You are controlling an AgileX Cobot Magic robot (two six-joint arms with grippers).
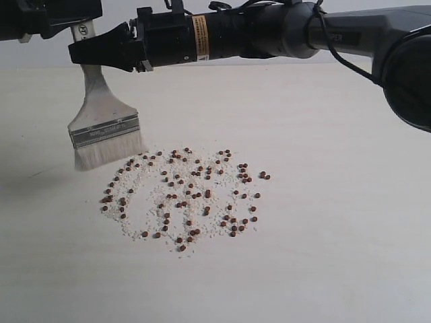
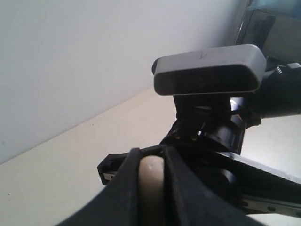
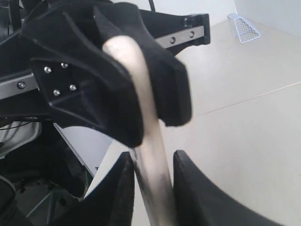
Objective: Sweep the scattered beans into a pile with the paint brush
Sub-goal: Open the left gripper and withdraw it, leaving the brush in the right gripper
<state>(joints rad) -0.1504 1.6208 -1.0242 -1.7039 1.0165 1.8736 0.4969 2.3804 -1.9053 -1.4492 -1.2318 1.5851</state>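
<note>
Next, my left gripper lets go and moves away before my right gripper takes the paint brush past the beans, because my right gripper is already closing around the pale handle (image 1: 93, 73) that my left gripper holds.
The paint brush (image 1: 104, 131) hangs upright at the left, its whitish bristles down at the table just left of the beans (image 1: 188, 195). The reddish-brown beans lie scattered in a loose patch among off-white crumbs at the table's middle. My left gripper (image 1: 67, 17) holds the top of the pale handle; in the left wrist view its jaws (image 2: 151, 153) are shut on the handle (image 2: 151, 188). My right gripper (image 1: 84, 54) reaches across from the right and grips the handle just below. In the right wrist view the handle (image 3: 150, 141) runs between its fingers (image 3: 153, 157).
The pale table (image 1: 337, 235) stretches wide to the right of and in front of the beans. A small white wire basket (image 3: 244, 28) stands far off on the floor in the right wrist view. A plain wall rises behind the table.
</note>
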